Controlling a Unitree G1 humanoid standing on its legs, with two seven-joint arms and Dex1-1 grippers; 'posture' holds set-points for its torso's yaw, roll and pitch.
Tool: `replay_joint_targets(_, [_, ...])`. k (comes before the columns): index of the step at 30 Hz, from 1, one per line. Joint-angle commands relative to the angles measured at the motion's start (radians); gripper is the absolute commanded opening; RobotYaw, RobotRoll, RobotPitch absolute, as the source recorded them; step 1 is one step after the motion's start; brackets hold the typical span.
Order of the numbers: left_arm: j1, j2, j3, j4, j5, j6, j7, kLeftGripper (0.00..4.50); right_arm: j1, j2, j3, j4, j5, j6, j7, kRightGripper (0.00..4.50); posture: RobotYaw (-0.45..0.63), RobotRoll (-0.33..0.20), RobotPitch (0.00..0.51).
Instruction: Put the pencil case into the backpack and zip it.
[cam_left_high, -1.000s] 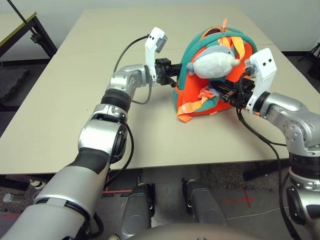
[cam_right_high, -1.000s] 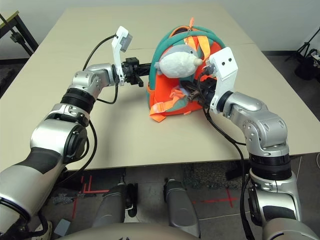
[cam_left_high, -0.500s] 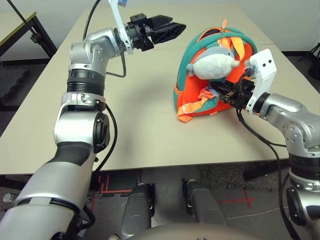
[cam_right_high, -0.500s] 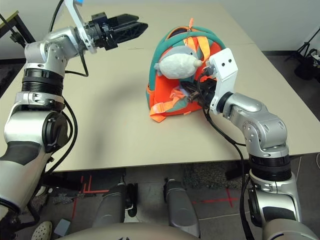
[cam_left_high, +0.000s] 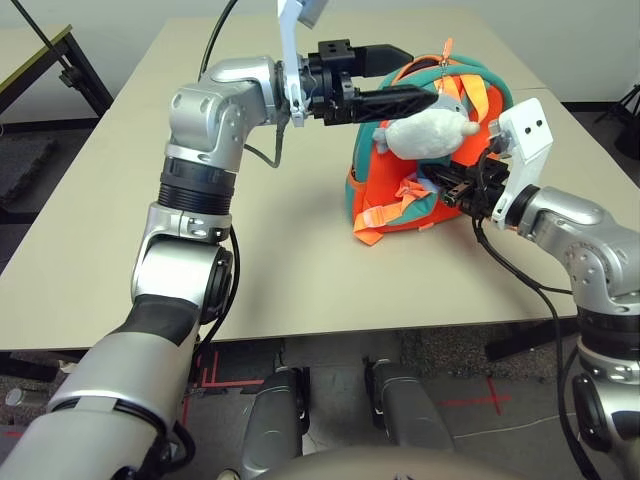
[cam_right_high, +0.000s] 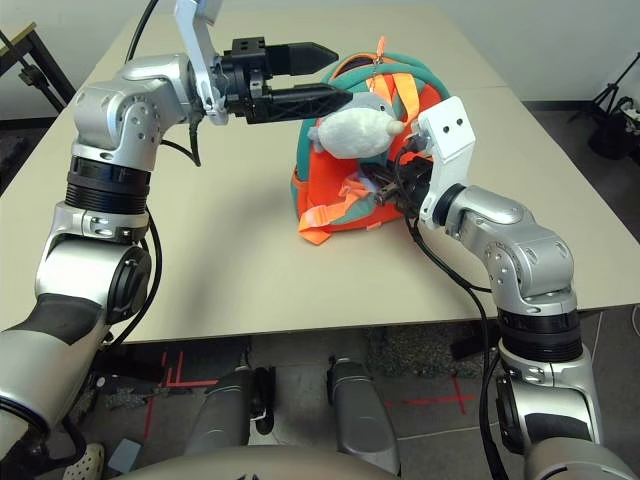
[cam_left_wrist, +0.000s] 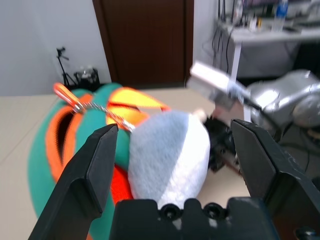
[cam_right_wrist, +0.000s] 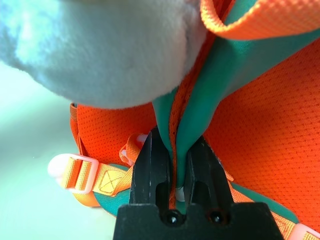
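The plush shark is chained to the zipper pull (cam_left_high: 447, 48) and hangs centred in front of my left gripper's open fingers. I go on moving forward before they close around its body (cam_left_high: 430, 135).
The orange backpack (cam_left_high: 400, 195) with teal trim stands on the table, its straps facing me and a grey-white plush shark (cam_left_high: 430, 128) hanging at its front. My left gripper (cam_left_high: 415, 75) hovers open at the backpack's top left, its black fingers (cam_left_wrist: 85, 175) spread either side of the plush shark (cam_left_wrist: 170, 155). On the backpack's right side, my right gripper (cam_right_wrist: 176, 150) is shut on a teal strap (cam_right_wrist: 210, 95); it also shows in the head view (cam_left_high: 455, 185). The pencil case is out of view.
The beige table (cam_left_high: 250, 250) has bare room left of and in front of the backpack. A dark table frame (cam_left_high: 40, 60) stands off the far left, and a tripod leg (cam_left_high: 628, 105) off the right edge.
My left gripper opened, let go at the backpack's left side, swung up and away, then came back to the backpack's top by the plush shark. My right gripper kept its hold.
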Motion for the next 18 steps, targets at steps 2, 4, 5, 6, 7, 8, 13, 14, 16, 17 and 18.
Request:
replay_joint_targets(2, [0.018, -0.013, -0.069, 0.019, 0.066, -0.072, -0.004, 4.5, 0.011, 0.008, 0.017, 0.006, 0.0, 0.008, 0.005, 0.09, -0.25, 0.0, 0.106])
replay_joint_targets(4, [0.017, -0.021, -0.085, 0.042, 0.083, -0.093, -0.004, 4.5, 0.009, 0.01, 0.018, 0.008, -0.001, 0.007, 0.005, 0.09, -0.25, 0.0, 0.104])
replay_joint_targets(5, [0.014, -0.029, -0.095, 0.065, 0.1, -0.115, 0.002, 4.5, 0.008, 0.01, 0.019, 0.009, -0.001, 0.006, 0.006, 0.09, -0.25, 0.0, 0.102])
replay_joint_targets(6, [0.01, -0.039, -0.107, 0.094, 0.121, -0.141, 0.012, 4.5, 0.008, 0.011, 0.019, 0.01, -0.001, 0.005, 0.006, 0.09, -0.25, 0.0, 0.102])
replay_joint_targets(7, [0.007, -0.048, -0.116, 0.121, 0.142, -0.164, 0.021, 4.5, 0.007, 0.012, 0.02, 0.01, -0.002, 0.004, 0.006, 0.09, -0.25, 0.0, 0.101])
replay_joint_targets(8, [0.004, -0.057, -0.119, 0.146, 0.156, -0.186, 0.025, 4.5, 0.007, 0.013, 0.02, 0.01, -0.002, 0.004, 0.005, 0.09, -0.25, 0.0, 0.101])
replay_joint_targets(13, [-0.01, -0.089, -0.114, 0.236, 0.194, -0.249, 0.045, 4.5, 0.005, 0.018, 0.022, 0.009, -0.004, 0.004, 0.003, 0.09, -0.25, 0.0, 0.101])
replay_joint_targets(14, [-0.01, -0.089, -0.118, 0.245, 0.203, -0.261, 0.041, 4.5, 0.005, 0.019, 0.021, 0.008, -0.005, 0.004, 0.003, 0.09, -0.25, 0.0, 0.101])
replay_joint_targets(16, [-0.01, -0.091, -0.116, 0.255, 0.206, -0.272, 0.038, 4.5, 0.006, 0.021, 0.02, 0.006, -0.005, 0.005, 0.002, 0.09, -0.25, 0.0, 0.102])
replay_joint_targets(17, [-0.011, -0.091, -0.112, 0.257, 0.205, -0.272, 0.039, 4.5, 0.007, 0.021, 0.02, 0.006, -0.006, 0.006, 0.002, 0.09, -0.25, 0.0, 0.102])
replay_joint_targets(18, [-0.012, -0.09, -0.108, 0.256, 0.204, -0.27, 0.037, 4.5, 0.008, 0.021, 0.02, 0.005, -0.006, 0.006, 0.002, 0.09, -0.25, 0.0, 0.103])
